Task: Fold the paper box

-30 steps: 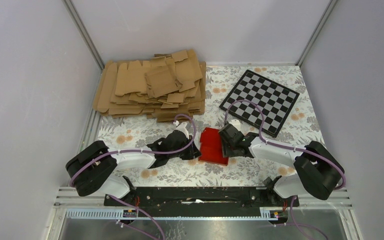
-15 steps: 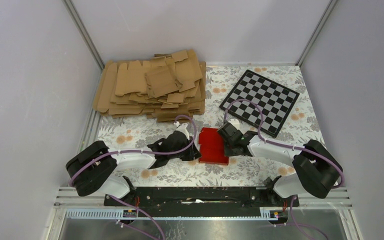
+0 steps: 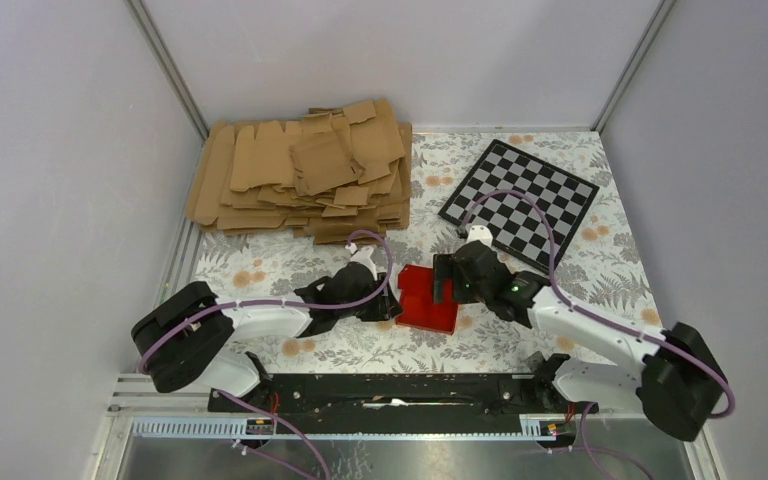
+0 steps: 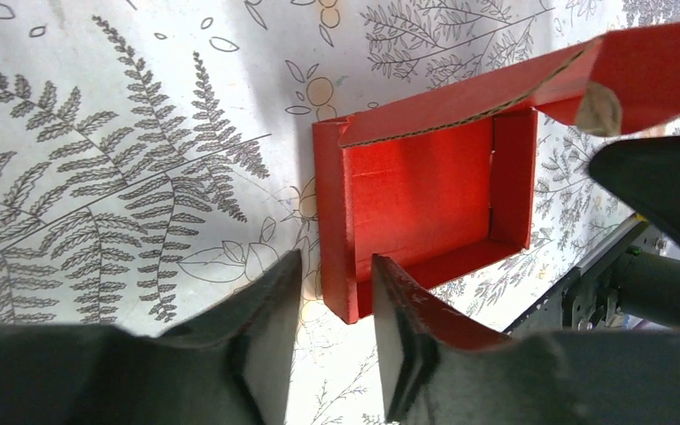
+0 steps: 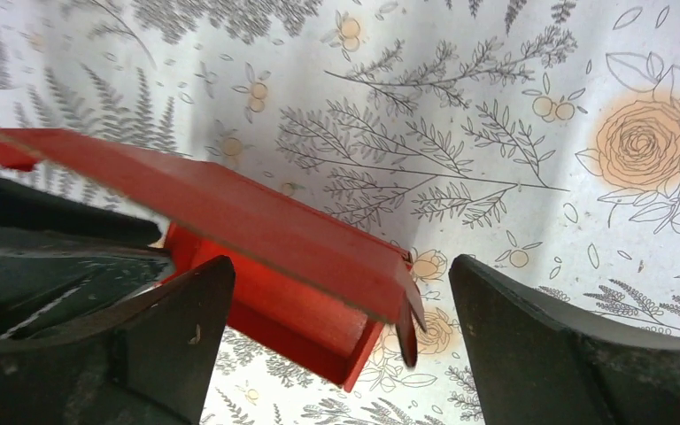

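The lid flap is standing at a tilt and its end tab (image 5: 408, 331) hangs outside the tray, so next my right gripper pinches that tab at the lid flap's corner (image 5: 401, 299) first.
The paper box (image 3: 425, 305) is bright red and stands part-folded on the flowered cloth between my two grippers. In the left wrist view it (image 4: 425, 190) is an open tray with raised walls and a lid flap lifted at the far side. My left gripper (image 4: 335, 266) is narrowly open astride the tray's near wall, with slim gaps on both sides; it also shows in the top view (image 3: 392, 300). My right gripper (image 5: 341, 266) is wide open, with the tilted lid flap (image 5: 257, 221) in front of and between its fingers, untouched. It shows at the box's right edge in the top view (image 3: 447, 283).
A pile of brown cardboard blanks (image 3: 305, 175) lies at the back left. A black-and-white checkered board (image 3: 520, 200) lies at the back right. Grey walls close in both sides. A black rail (image 3: 390, 390) runs along the near edge.
The right arm's elbow has swung out to the lower right and its wrist has turned at the box's right side. The left arm and the tray have stayed put.
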